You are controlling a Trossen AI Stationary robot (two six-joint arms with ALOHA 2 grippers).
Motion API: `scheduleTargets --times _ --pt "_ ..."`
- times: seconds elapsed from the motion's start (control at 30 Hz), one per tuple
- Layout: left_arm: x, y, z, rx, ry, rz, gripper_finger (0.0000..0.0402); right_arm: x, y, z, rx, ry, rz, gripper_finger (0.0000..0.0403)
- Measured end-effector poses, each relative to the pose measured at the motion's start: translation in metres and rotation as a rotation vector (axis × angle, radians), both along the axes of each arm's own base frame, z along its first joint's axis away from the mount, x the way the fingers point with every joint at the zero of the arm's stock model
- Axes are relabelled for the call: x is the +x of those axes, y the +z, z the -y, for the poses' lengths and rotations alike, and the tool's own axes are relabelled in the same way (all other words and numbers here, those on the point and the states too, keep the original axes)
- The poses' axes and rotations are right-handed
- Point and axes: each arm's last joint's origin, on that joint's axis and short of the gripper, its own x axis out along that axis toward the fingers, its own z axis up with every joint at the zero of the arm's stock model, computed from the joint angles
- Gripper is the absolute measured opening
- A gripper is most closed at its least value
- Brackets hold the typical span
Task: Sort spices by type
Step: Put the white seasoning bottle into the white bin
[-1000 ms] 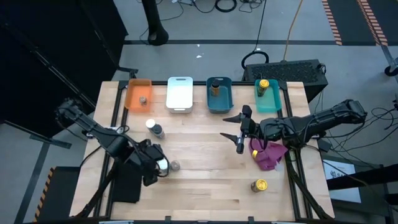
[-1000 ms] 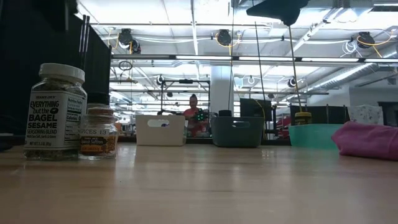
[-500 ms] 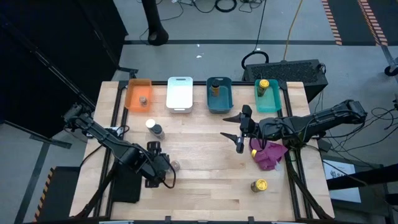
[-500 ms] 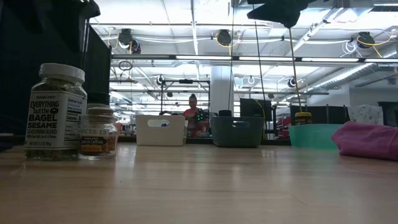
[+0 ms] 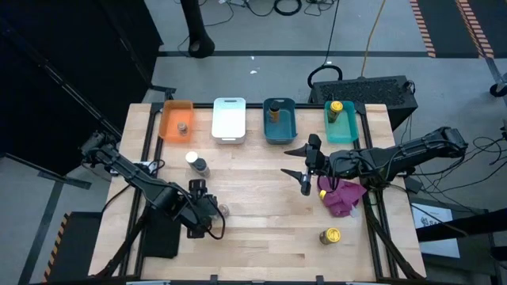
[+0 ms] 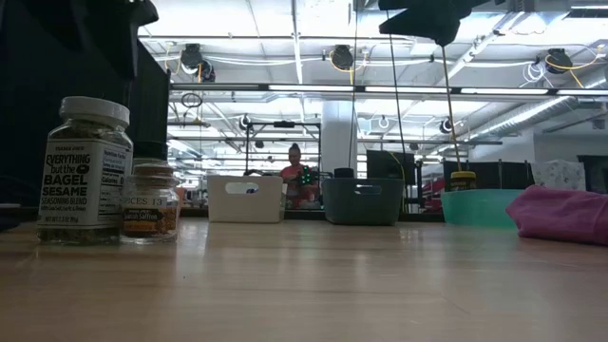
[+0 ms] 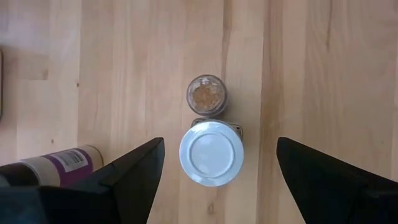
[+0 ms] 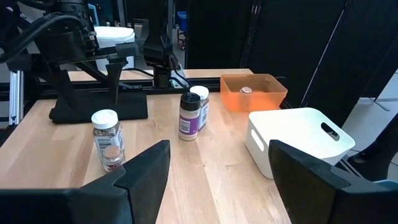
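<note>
The small brown spice jar is outside my fingers' closing path, so I should lower my left gripper next until its fingers straddle the white lid, then close.
My left gripper is open and hangs above a white-lidded spice jar, one finger on each side of the lid and clear of it. That jar stands upright on the table with a small brown spice jar against its side. My left gripper hides the white lid in the high view. A dark-lidded purple-labelled jar and another white-lidded jar stand farther back. A yellow-lidded jar stands near the near edge. My right gripper is open and waits above mid-table.
Along the far edge stand an orange bin with one jar, a white bin, a blue bin with one jar and a teal bin with a yellow-lidded jar. A magenta cloth lies under the right arm.
My left gripper has moved toward the table's right and now stands over the white-lidded jar, which showed beside it a second ago. The jars have not moved. My right arm has kept still.
</note>
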Motion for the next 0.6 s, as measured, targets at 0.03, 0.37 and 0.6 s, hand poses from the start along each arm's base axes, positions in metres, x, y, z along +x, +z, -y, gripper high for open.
scheduleTargets --times 0.03,0.37,0.6 --pt "-0.001 -0.003 0.000 0.004 0.000 -0.006 0.0315 0.000 0.000 0.000 0.000 0.000 -0.002 0.0256" --pt "-0.005 -0.036 -0.005 0.021 0.003 -0.031 0.0315 0.000 -0.001 0.000 0.005 -0.002 -0.007 0.0256" --pt "-0.007 -0.053 -0.010 0.022 0.018 -0.025 0.0315 0.000 -0.001 0.000 0.005 -0.002 -0.007 0.0256"
